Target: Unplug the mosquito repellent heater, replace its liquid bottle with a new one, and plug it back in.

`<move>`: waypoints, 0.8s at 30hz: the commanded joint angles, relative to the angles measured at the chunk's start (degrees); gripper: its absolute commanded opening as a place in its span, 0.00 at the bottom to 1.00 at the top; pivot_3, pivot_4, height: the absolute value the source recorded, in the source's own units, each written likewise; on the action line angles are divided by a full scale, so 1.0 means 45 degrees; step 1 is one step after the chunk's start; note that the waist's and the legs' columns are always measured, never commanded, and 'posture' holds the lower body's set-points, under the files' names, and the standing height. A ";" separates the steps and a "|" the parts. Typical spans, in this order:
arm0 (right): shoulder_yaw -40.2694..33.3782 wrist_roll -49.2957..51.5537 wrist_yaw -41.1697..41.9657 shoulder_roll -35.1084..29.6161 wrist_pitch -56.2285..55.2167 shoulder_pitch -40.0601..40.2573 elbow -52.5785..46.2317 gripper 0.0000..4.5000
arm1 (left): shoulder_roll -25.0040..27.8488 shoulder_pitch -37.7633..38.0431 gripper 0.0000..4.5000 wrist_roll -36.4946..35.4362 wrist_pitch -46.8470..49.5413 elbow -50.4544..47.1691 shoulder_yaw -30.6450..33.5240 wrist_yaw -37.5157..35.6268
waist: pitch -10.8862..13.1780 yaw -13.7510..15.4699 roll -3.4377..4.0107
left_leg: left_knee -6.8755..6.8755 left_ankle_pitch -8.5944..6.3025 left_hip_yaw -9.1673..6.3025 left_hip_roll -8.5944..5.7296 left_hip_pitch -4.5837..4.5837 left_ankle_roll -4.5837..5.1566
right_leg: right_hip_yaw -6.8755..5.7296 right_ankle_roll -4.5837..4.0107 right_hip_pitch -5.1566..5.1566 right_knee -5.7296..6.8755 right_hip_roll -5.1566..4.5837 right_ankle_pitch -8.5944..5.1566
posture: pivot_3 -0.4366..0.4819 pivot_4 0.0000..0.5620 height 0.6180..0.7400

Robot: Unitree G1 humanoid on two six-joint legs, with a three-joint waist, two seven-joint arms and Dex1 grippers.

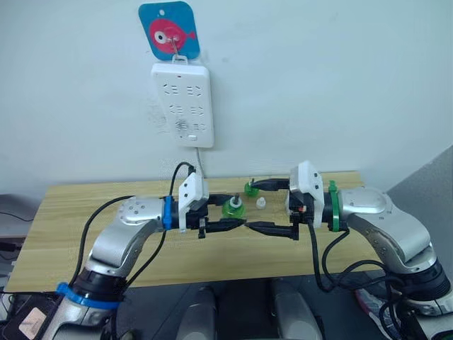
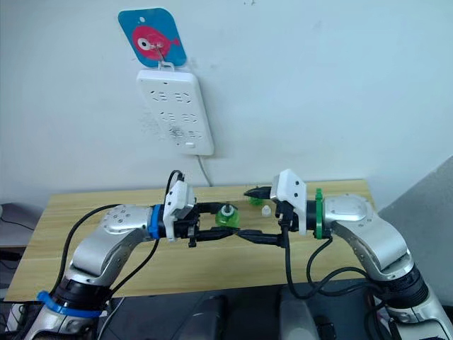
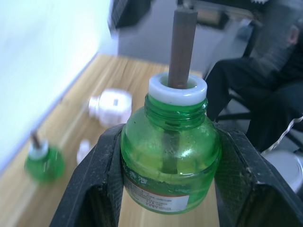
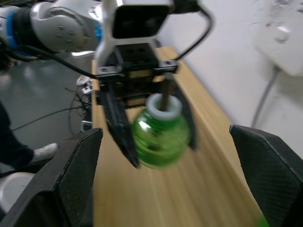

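My gripper will carry and tilt the green bottle, and the brown wick point(image 4: 166, 88) will stay where it is because the white neck point(image 4: 163, 108) fits closely around it.
My left gripper point(image 1: 238, 210) is shut on a green liquid bottle point(image 3: 170, 156) with a white neck and a brown wick, and holds it above the table. My right gripper point(image 1: 249, 205) faces it, open wide, with its fingertips point(image 4: 78, 161) just short of the bottle on either side and not touching it. A second green bottle point(image 1: 251, 188) stands on the table near the wall, with a small white cap point(image 1: 261, 203) beside it. The white mosquito repellent heater point(image 3: 110, 106) lies on the table, unplugged, beyond the cap.
A white power strip point(image 1: 182, 105) hangs on the wall under a blue fish plaque point(image 1: 168, 30), its cord running down behind the wooden table point(image 1: 92, 212). A person in dark clothes point(image 3: 251, 90) sits past the table's end.
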 commanded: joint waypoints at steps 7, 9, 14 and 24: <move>0.0123 -0.0044 -0.1128 0.1258 0.0214 -0.0505 -0.0179 0.96 | -0.0468 -0.0467 0.50 -0.0019 -0.0477 -0.0074 -0.0184 -0.0339 | -0.0019 -0.0132 -0.0003 | 0.0028 0.0001 -0.0008 -0.0006 -0.0027 -0.0001 | -0.0004 0.0008 -0.0010 0.0001 -0.0003 0.0008 | 0.32 0.33 1.00; 0.0131 -0.0086 -0.1136 0.1338 0.0187 -0.0505 -0.0106 0.86 | -0.0482 -0.0434 0.50 -0.0013 -0.0504 -0.0100 -0.0164 -0.0336 | -0.0021 -0.0134 -0.0001 | 0.0029 0.0001 -0.0009 -0.0005 -0.0026 -0.0002 | -0.0005 0.0008 -0.0010 0.0003 -0.0003 0.0008 | 0.33 0.33 1.00; 0.0317 -0.0584 -0.0963 0.1320 -0.0286 -0.0457 0.0157 0.46 | -0.0601 -0.0385 0.50 -0.0165 -0.0373 -0.0139 0.0037 -0.0115 | -0.0025 -0.0135 0.0000 | 0.0034 0.0001 -0.0009 -0.0007 -0.0027 -0.0002 | -0.0004 0.0010 -0.0009 0.0003 -0.0003 0.0009 | 0.34 0.32 1.00; 0.0203 -0.0774 -0.0844 0.1554 -0.0803 -0.0750 0.0663 0.18 | -0.0741 0.0028 0.50 -0.0626 0.0014 -0.0570 0.0314 0.0281 | -0.0042 -0.0149 0.0001 | 0.0041 0.0001 -0.0011 -0.0007 -0.0025 -0.0003 | -0.0004 0.0010 -0.0010 0.0014 -0.0003 0.0011 | 0.34 0.30 1.00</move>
